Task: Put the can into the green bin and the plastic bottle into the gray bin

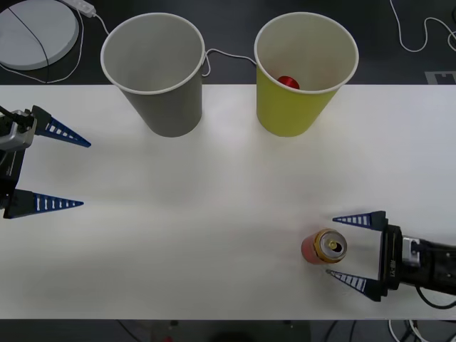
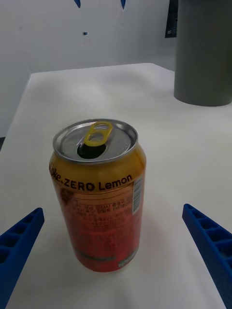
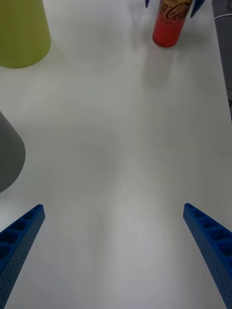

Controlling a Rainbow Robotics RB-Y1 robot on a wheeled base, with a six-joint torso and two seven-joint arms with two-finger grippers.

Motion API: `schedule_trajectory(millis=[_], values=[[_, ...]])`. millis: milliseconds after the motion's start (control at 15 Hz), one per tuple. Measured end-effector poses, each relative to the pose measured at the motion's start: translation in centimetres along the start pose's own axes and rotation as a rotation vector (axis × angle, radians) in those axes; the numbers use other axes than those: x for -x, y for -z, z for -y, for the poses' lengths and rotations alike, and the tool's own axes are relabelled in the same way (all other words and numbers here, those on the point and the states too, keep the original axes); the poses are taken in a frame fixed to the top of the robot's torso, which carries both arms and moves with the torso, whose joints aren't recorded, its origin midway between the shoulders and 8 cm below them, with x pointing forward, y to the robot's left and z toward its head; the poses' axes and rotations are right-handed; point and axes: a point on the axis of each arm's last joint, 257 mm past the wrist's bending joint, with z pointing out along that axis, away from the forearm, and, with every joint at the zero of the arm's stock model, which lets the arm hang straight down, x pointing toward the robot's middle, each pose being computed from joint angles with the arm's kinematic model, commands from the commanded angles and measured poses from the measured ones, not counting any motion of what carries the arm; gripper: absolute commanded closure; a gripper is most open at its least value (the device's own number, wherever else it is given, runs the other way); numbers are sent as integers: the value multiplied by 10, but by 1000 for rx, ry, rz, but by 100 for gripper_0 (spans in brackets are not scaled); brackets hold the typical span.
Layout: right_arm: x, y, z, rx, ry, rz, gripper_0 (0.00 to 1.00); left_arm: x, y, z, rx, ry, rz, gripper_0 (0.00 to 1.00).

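Note:
I can see a shiny, rounded red piece [image 1: 288, 82] inside the green bin [image 1: 291, 110]. I should expect another can lying on its side there when I bring this can over.
The can [image 1: 324, 247] stands upright near the table's front right, red-orange with its tab end up. My right gripper [image 1: 330, 246] is open, with one blue finger on each side of the can and a gap to both. In the right wrist view the can [image 2: 99, 193] sits between the open fingers. The gray bin [image 1: 153, 71] stands at the back centre-left, and the green bin [image 1: 303, 71] at the back right holds a small red thing [image 1: 288, 82] that I cannot identify. The plastic bottle is out of view. My left gripper [image 1: 85, 174] hangs open at the far left, holding nothing.
The white table [image 1: 214, 235] is bare between the bins and the grippers. Behind it lie a round white disc [image 1: 35, 32] and white cables [image 1: 228, 55]. In the left wrist view the can [image 3: 169, 24] stands far across the table, and the green bin [image 3: 21, 34] is beside it.

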Motion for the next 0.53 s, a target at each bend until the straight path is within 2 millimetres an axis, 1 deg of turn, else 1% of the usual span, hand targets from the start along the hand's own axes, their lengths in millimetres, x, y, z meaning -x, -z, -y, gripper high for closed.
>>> schedule_trajectory(millis=[267,533], values=[[-3,-22,0,-8,-5,6,0,0,0,0,0,0,0,0],[0,-39,-3,2,-8,22,0,0,0,0,0,0,0,0]])
